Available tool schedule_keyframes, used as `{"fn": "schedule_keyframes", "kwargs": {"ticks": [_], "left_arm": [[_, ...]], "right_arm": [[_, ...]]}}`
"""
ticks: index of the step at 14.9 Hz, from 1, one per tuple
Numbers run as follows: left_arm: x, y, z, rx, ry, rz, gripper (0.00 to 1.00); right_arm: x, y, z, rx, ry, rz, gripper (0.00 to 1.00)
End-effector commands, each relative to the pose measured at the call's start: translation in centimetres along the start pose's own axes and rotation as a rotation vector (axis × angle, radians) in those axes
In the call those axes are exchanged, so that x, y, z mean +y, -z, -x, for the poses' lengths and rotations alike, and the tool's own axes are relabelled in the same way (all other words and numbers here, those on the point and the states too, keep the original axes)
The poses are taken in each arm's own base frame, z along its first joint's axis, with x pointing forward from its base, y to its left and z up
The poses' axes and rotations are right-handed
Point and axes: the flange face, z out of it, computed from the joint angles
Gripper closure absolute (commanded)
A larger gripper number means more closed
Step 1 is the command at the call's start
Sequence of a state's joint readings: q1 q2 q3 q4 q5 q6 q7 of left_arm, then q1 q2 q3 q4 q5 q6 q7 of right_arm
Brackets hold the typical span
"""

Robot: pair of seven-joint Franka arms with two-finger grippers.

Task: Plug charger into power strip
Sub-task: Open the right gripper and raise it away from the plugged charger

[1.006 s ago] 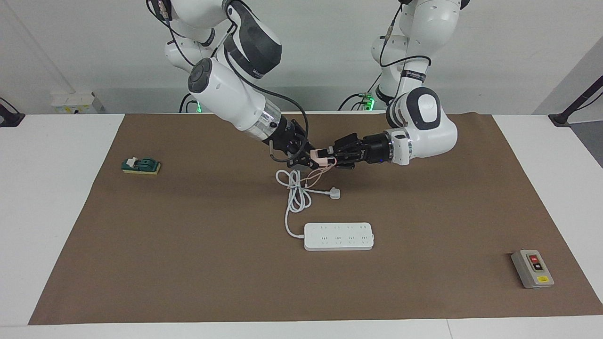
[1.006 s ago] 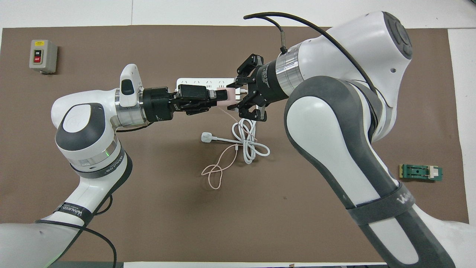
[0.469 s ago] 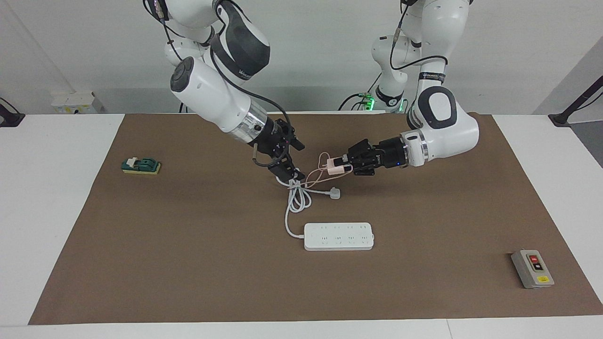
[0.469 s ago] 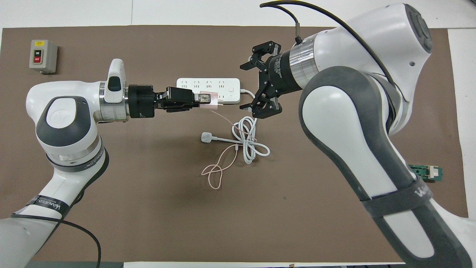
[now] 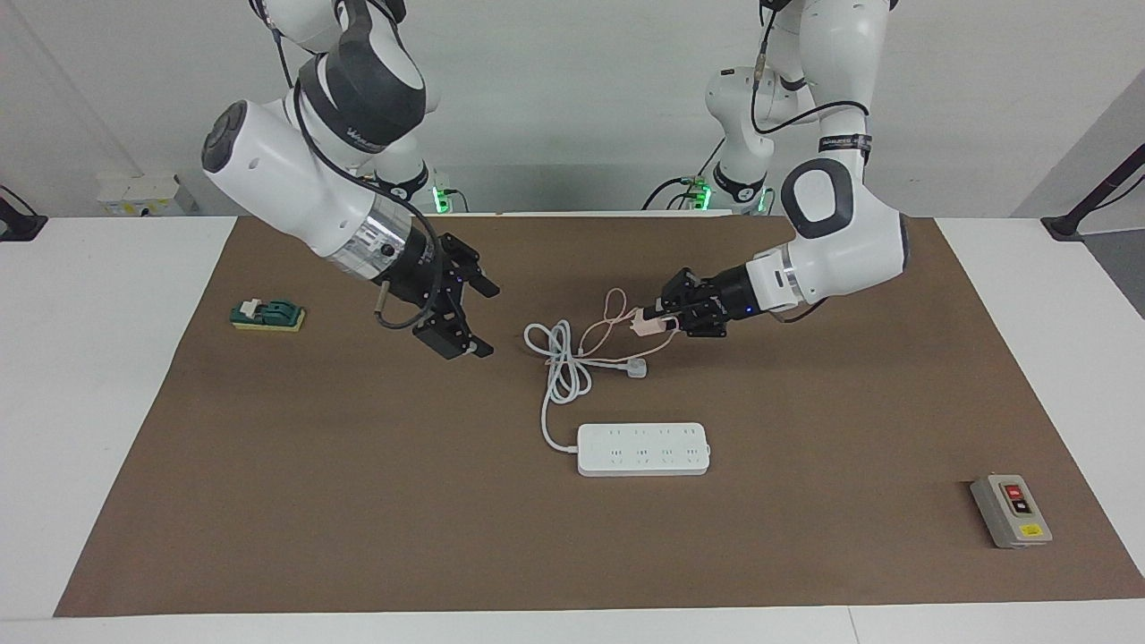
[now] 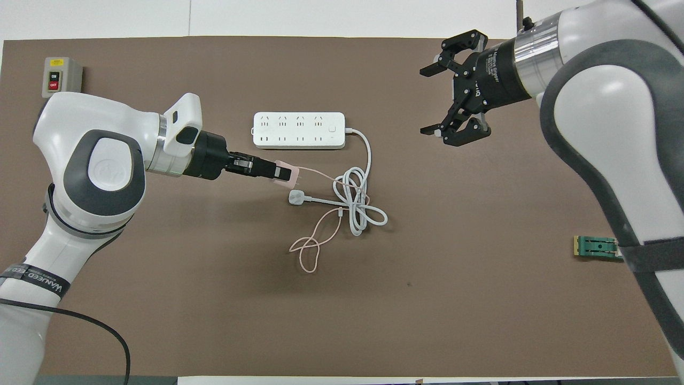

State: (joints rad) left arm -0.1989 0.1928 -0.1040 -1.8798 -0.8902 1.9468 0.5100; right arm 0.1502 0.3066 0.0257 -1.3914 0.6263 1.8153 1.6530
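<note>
The power strip's sockets point up, but my left gripper is holding the charger [image 6: 294, 174] almost level. Next, I tilt the gripper down over the end sockets [image 6: 264, 137].
The charger [image 5: 640, 324] [image 6: 288, 176], a small pale pink cube, sits in my left gripper [image 5: 657, 320] [image 6: 278, 171], which is shut on it over the mat beside the white three-pin plug [image 5: 636, 368] [image 6: 296, 197]. Its thin pink cable [image 6: 315, 246] trails down in loops onto the mat. The power strip [image 5: 642, 448] [image 6: 298, 130], a flat white bar with two rows of sockets, lies farther from the robots than the plug. My right gripper [image 5: 487, 319] [image 6: 430, 100] hangs open and empty over bare mat toward the right arm's end.
The strip's thick white cord [image 5: 559, 358] [image 6: 357, 206] lies coiled nearer to the robots than the strip. A grey box [image 5: 1011, 511] [image 6: 61, 80] with red and black buttons sits at the left arm's end. A green block [image 5: 267, 315] [image 6: 596, 247] lies at the right arm's end.
The right gripper let go of the charger, opened wide and drew back toward its own end. The left gripper kept the charger and carried it lower, over the white plug's side.
</note>
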Motion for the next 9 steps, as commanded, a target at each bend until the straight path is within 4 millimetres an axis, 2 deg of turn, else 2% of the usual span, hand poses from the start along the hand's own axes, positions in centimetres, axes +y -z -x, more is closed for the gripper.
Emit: {"fn": "schedule_keyframes", "kwargs": {"ticks": [1,4,6,8,9], "left_arm": [[1.7,-1.7,-1.5,-0.102,-0.133,-0.171,1.0],[2.9,-3.8,-1.4,-0.164,-0.247,-0.275,1.0],[2.0,-3.5,-2.3,-0.199,-0.405,-0.429,1.0],[2.4,-2.0,-4.4,-0.229,-0.545,-0.53,1.0],[1.8,-1.7,-4.8,-0.264,-0.628,-0.58,1.0]], "right_arm": [[0.0,1.6,-0.6,0.025,0.045,0.006,0.0],[0.2,2.8,-0.8,0.067,0.116,-0.01,0.0],[0.4,3.9,-2.0,0.093,0.183,0.003,0.0],[0.3,5.2,-4.1,0.131,0.257,0.021,0.0],[0.4,5.6,-5.0,0.157,0.296,0.039,0.0]]}}
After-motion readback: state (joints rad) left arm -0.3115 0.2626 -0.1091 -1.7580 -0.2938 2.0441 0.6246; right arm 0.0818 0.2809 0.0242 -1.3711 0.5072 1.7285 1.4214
